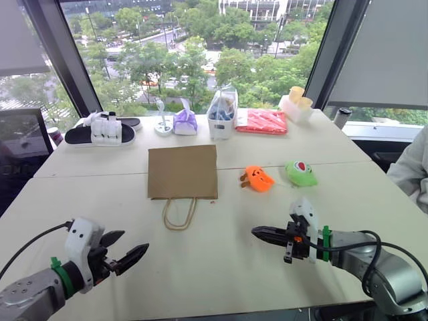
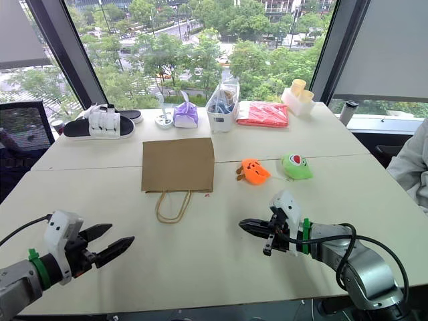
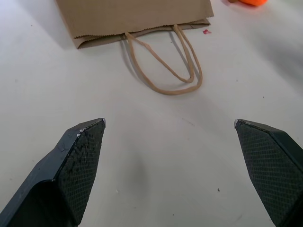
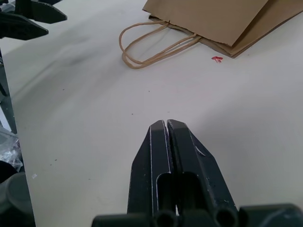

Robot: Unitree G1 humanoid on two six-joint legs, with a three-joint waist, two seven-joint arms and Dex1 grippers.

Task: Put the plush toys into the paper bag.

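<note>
The paper bag (image 1: pixel 182 172) will open wide when I lift its twisted handle, because the jagged upper edge (image 3: pixel 102 36) lies loose on top of a lower layer.
The brown paper bag (image 1: pixel 182 171) lies flat in the middle of the table, its loop handles (image 1: pixel 179 215) toward me. Right of it rest the two plush toys: the orange one (image 1: pixel 257 178) and, further right, the green frog-like one (image 1: pixel 301 172). My left gripper (image 1: pixel 128 249) hovers open over the near left of the table, nothing between its fingers (image 3: pixel 78 161). My right gripper (image 1: pixel 257 232) is shut and empty at the near right, pointing left, short of the toys. In the right wrist view its closed fingers (image 4: pixel 173 165) aim toward the bag's handles (image 4: pixel 151 45).
Along the far edge stand a black and white sandal (image 1: pixel 100 133), a purple cloth bundle (image 1: pixel 185 122), a white basket of blue items (image 1: pixel 222 114), a red packet (image 1: pixel 262 121) and a box with yellow cups (image 1: pixel 296 103). A person's sleeve (image 1: pixel 409 167) is at the right.
</note>
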